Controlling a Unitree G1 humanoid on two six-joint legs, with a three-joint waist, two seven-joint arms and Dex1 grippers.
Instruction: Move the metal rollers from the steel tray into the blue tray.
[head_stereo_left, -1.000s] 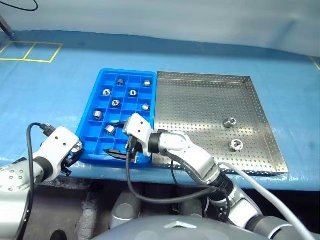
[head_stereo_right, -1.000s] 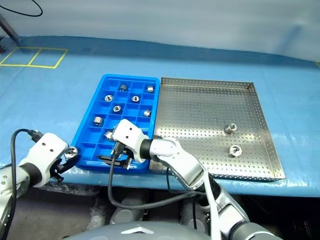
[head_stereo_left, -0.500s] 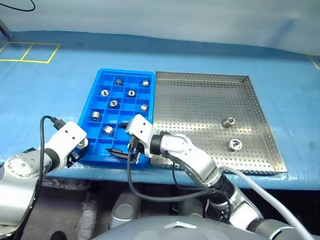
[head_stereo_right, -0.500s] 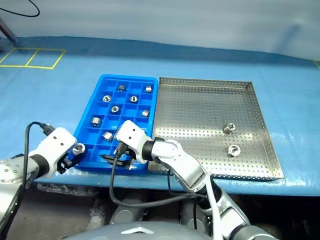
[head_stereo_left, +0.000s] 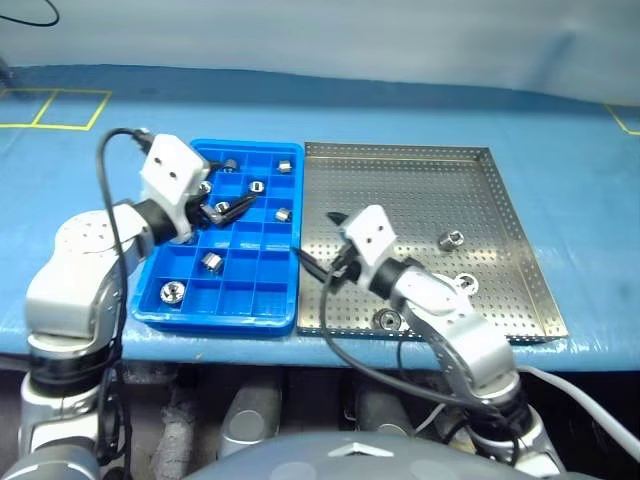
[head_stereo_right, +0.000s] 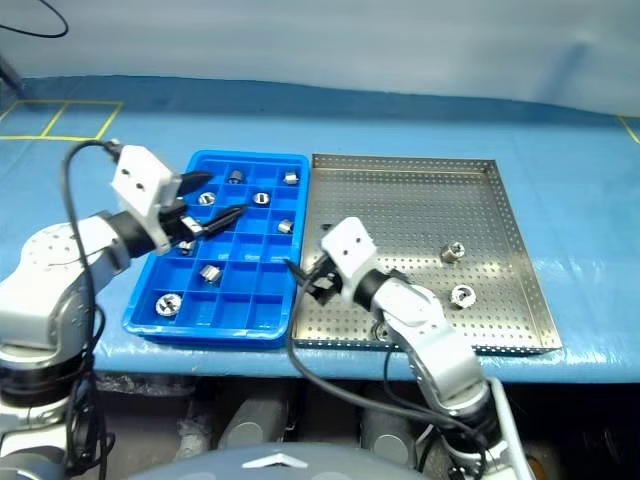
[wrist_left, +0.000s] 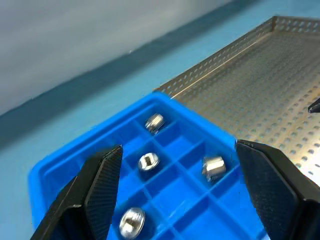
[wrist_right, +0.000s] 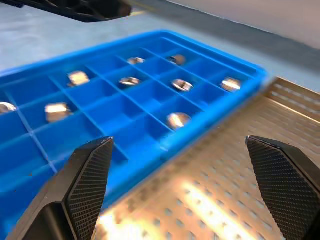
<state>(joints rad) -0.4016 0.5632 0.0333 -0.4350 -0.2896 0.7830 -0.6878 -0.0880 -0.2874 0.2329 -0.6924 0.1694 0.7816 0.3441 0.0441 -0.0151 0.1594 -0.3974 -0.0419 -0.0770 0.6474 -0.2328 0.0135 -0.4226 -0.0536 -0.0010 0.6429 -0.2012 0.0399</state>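
Observation:
The left gripper has open fingers and the steel tray's farthest roller (head_stereo_left: 451, 241) lies clear of the others, so it should keep going toward that roller (head_stereo_right: 452, 252) and close around its sides.
The blue tray (head_stereo_left: 150, 300) lies left of the steel tray (head_stereo_left: 420, 190), and their long sides touch. Several metal rollers (head_stereo_left: 211, 262) rest in the blue compartments, one of them in the near-left corner cell (head_stereo_left: 172, 291). Three rollers lie on the steel floor, at mid-right (head_stereo_left: 452, 238), lower right (head_stereo_left: 466, 283) and by the front rim (head_stereo_left: 385, 320). My left gripper (head_stereo_left: 222, 210) hovers open and empty over the blue tray's far half; its wrist view shows rollers (wrist_left: 149, 161) below. My right gripper (head_stereo_left: 318, 240) stands wide open and empty above the seam between the trays.
Both trays sit on a blue cloth-covered table (head_stereo_left: 80, 170) near its front edge (head_stereo_left: 600, 345). Yellow tape lines (head_stereo_left: 55, 110) mark the far left. A black cable (head_stereo_left: 110, 190) loops off my left wrist.
My left gripper, earlier shut on a roller by the blue tray's near-left corner, has opened and swung up over the tray; that roller now lies in the corner cell. My right gripper moved right to the steel tray's edge.

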